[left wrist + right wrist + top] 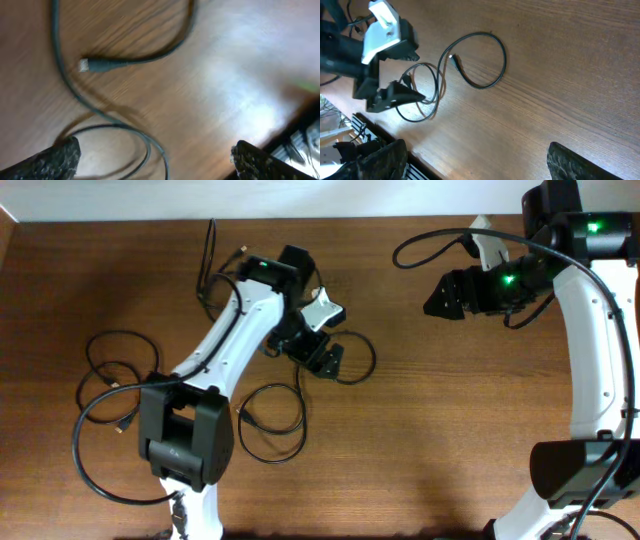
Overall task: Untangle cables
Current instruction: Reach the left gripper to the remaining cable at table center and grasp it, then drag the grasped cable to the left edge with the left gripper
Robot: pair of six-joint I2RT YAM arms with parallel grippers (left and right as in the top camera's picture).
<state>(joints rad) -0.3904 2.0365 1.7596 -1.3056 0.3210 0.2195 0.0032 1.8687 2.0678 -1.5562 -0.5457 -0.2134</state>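
The black cable's crossing (125,126) is between my left gripper's spread fingers, so I keep going down until they close around both parts of the cable (148,142).
Several thin black cables lie in separate loops on the brown table (450,410): one at the left (120,333), one at the back (211,245), and one (373,360) with two loops by my left gripper (325,360). That gripper hovers open just above the wood. In the left wrist view a silvery-tipped plug (84,65) lies ahead of it and a cable loop (145,140) runs between the spread fingers (55,160), untouched. My right gripper (432,298) hangs open and holds nothing at the back right; its wrist view shows the same looped cable (502,60) far ahead.
The left arm's white link (230,330) stretches across the left-hand cables, and its base (185,435) stands at the front. The right arm (590,350) runs along the right edge. A thick arm cable (440,235) arcs near the right wrist. A white wall (250,198) borders the back.
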